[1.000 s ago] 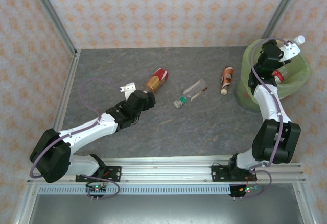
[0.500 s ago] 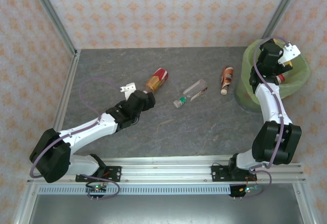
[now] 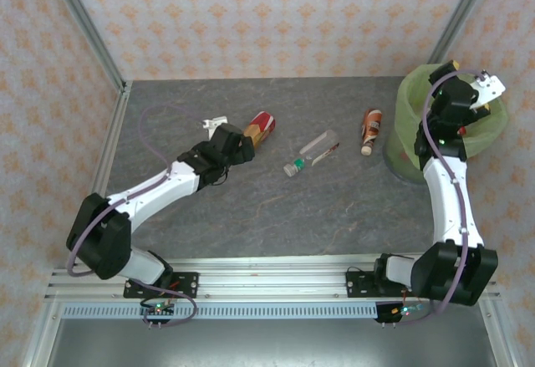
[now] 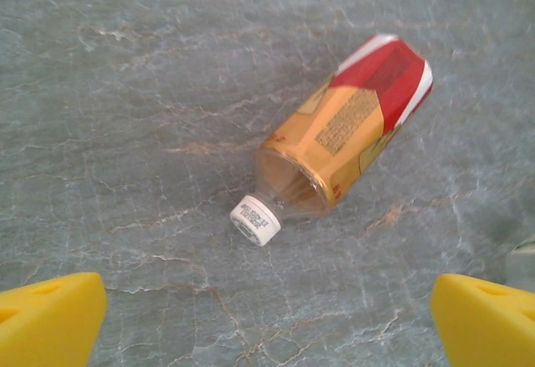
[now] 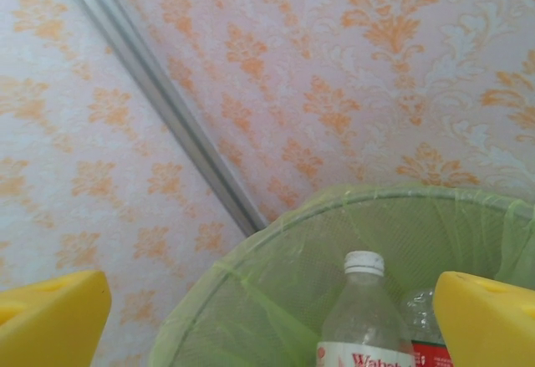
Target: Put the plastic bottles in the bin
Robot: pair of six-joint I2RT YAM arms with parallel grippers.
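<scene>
The orange-and-red bottle's white cap (image 4: 255,220) faces the open fingers of the robot's left gripper, so it should keep going past the cap and close around the bottle's label (image 4: 344,126).
Three plastic bottles lie on the table: one with an orange-and-red label (image 3: 257,129), a clear one with a green cap (image 3: 311,151), and a brown-labelled one (image 3: 370,131). My left gripper (image 3: 231,129) is open just left of the orange-and-red bottle (image 4: 343,129). That bottle's white cap (image 4: 257,219) points toward the gap between my yellow fingertips (image 4: 50,317). My right gripper (image 3: 485,91) hangs open over the green-lined bin (image 3: 411,91). Inside the bin (image 5: 251,300) stands a clear bottle with a white cap (image 5: 364,317), with nothing between my fingers.
Patterned walls with metal corner posts (image 3: 84,24) close in the table on three sides. The bin sits in the far right corner against the wall (image 5: 334,66). Bare grey tabletop (image 3: 318,208) stretches between the bottles and the arm bases.
My right gripper has opened and the white-capped bottle it held has dropped into the bin. My left arm has swung up to the orange-and-red bottle.
</scene>
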